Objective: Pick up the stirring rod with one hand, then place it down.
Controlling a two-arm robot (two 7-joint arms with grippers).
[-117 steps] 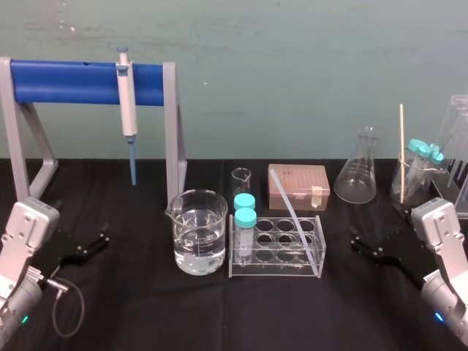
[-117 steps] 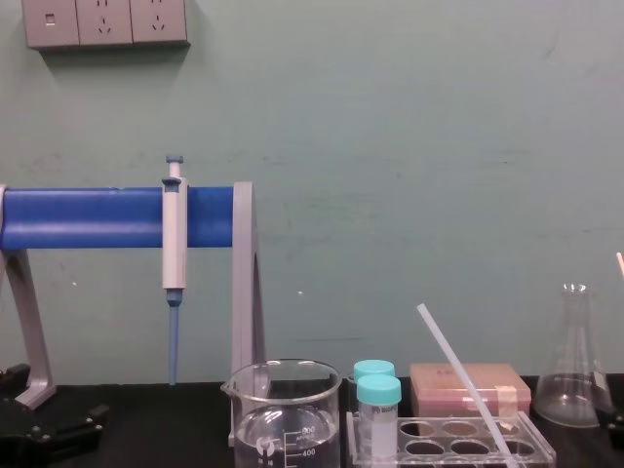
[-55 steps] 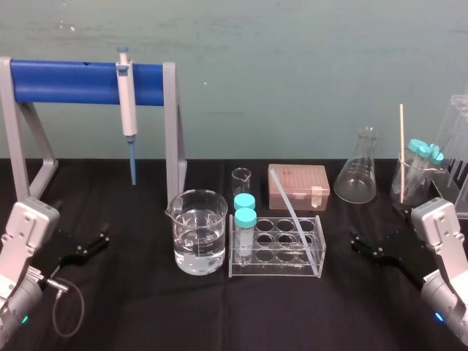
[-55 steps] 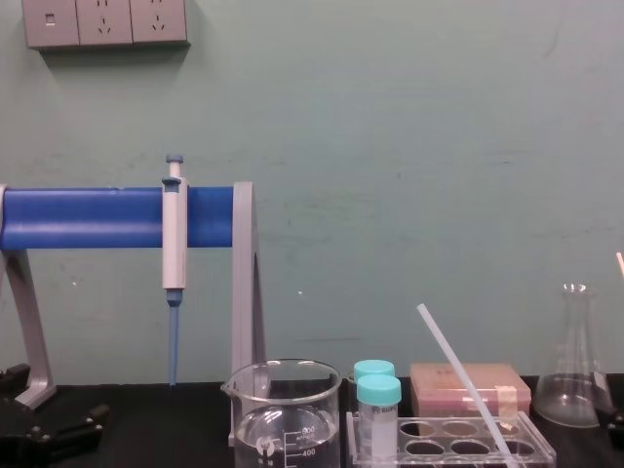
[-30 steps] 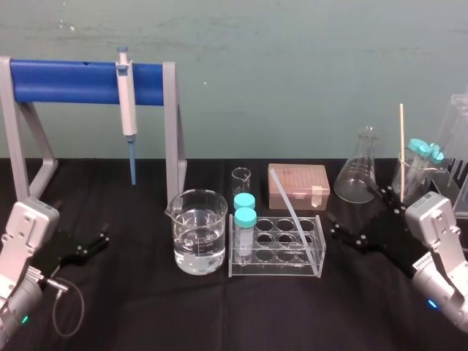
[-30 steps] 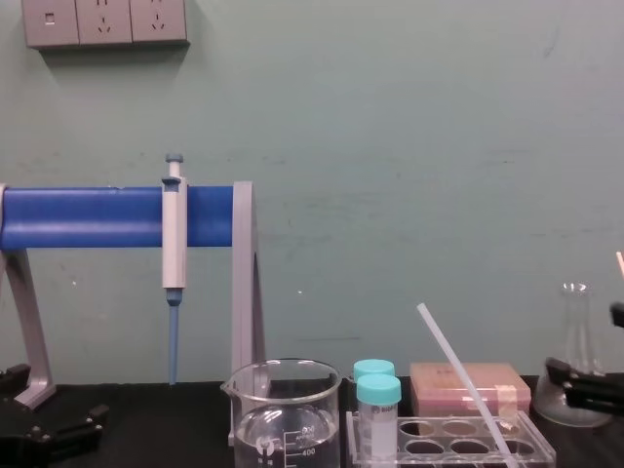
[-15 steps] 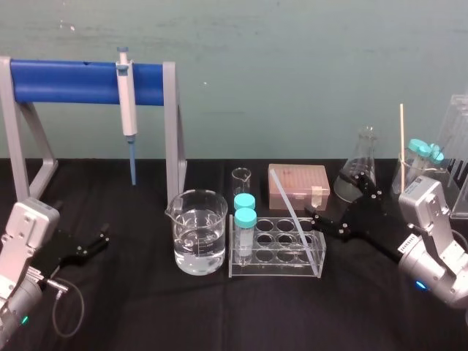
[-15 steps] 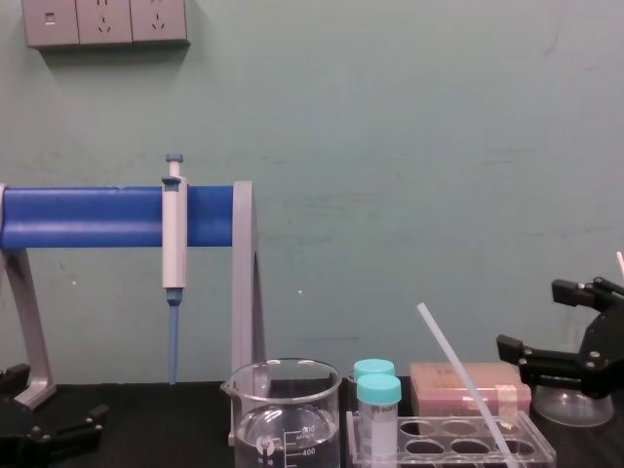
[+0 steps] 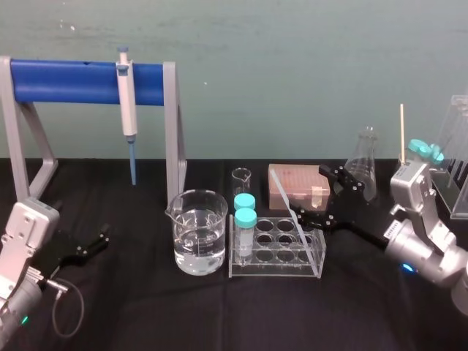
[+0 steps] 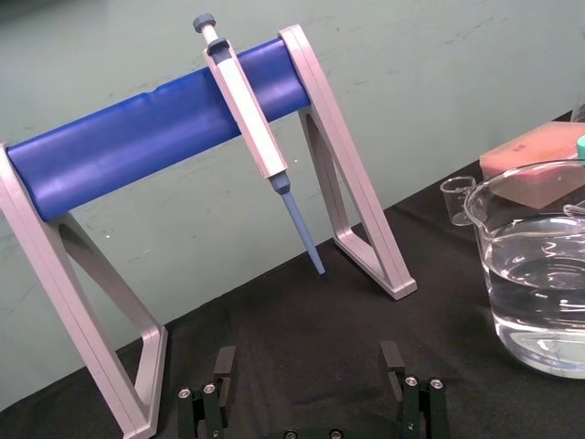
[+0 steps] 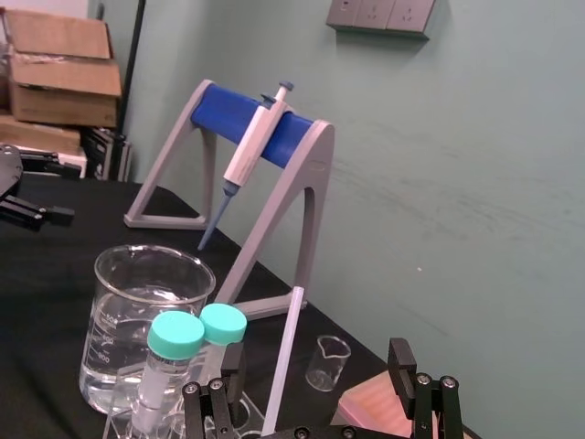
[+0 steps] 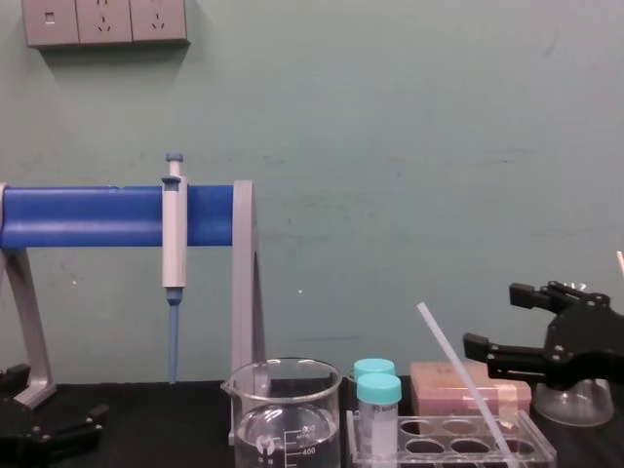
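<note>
I expect the stirring rod (image 12: pixel 466 381) to straighten up and slide out freely when I lift it, because it leans loosely in a much wider rack hole (image 12: pixel 513 447).
The stirring rod (image 9: pixel 292 216), thin and translucent white, leans tilted in the clear tube rack (image 9: pixel 252 269) at the table's middle, its top end pointing up and back. It also shows in the chest view (image 12: pixel 458 375) and the right wrist view (image 11: pixel 283 357). My right gripper (image 9: pixel 316 194) hovers open just right of the rod's upper part, fingers spread and apart from it; the chest view shows the right gripper (image 12: pixel 490 317) above the rack. In the right wrist view the rod stands just off centre between the spread fingers (image 11: pixel 233 366). My left gripper (image 9: pixel 88 245) rests open at the front left.
A water-filled beaker (image 9: pixel 199 230) stands left of the rack, which holds two teal-capped tubes (image 9: pixel 244 219). Behind are a small beaker (image 9: pixel 241 179), a pink box (image 9: pixel 292 183) and a conical flask (image 9: pixel 365 164). A blue-and-white pipette (image 9: pixel 127 102) hangs on the blue stand (image 9: pixel 66 80).
My right gripper has swung left and upward from beside the flask to the rod's upper part, staying open. The rod and the left arm have not moved.
</note>
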